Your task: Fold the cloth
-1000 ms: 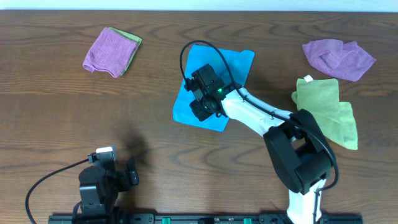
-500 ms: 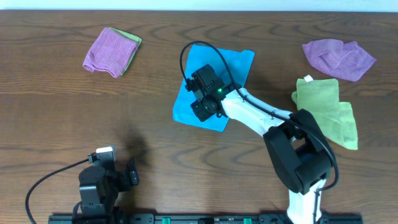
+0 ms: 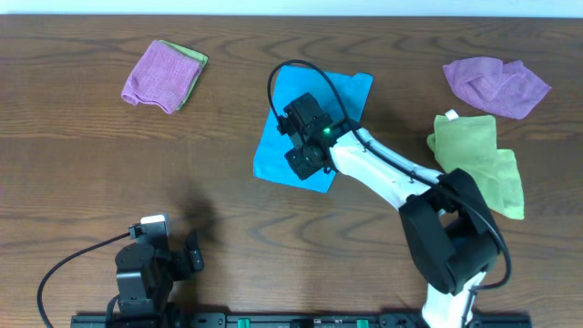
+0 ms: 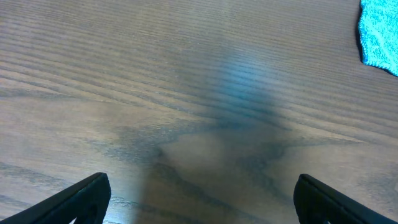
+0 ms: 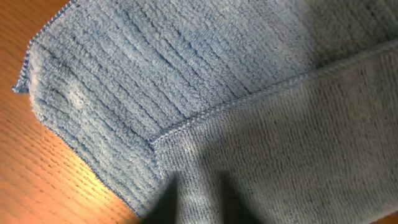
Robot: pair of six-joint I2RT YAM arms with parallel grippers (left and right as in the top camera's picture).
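The upper layer's hemmed corner (image 5: 155, 140) is crooked across the blue cloth, so my right gripper needs to pinch this corner and open the upper layer by pulling it toward the green cloth (image 3: 474, 153).
A blue cloth (image 3: 342, 91) lies at the table's middle, with one layer folded over another. In the right wrist view the cloth (image 5: 155, 74) fills the frame, and a hemmed edge of the upper layer runs across it. My right gripper (image 3: 302, 162) is over the cloth's near left part. Its fingers (image 5: 198, 199) are slightly apart, holding nothing. My left gripper (image 4: 199, 199) is open and empty over bare wood near the front left (image 3: 187, 255). A corner of the blue cloth (image 4: 380, 31) shows at the far right of the left wrist view.
A folded purple cloth on a green one (image 3: 162, 73) lies at the back left. A crumpled purple cloth (image 3: 496, 84) lies at the back right, and a green cloth (image 3: 478, 159) lies just in front of it. A black cable loops over the blue cloth.
My right arm has shifted slightly to the right, the gripper staying over the blue cloth. The left arm has not moved.
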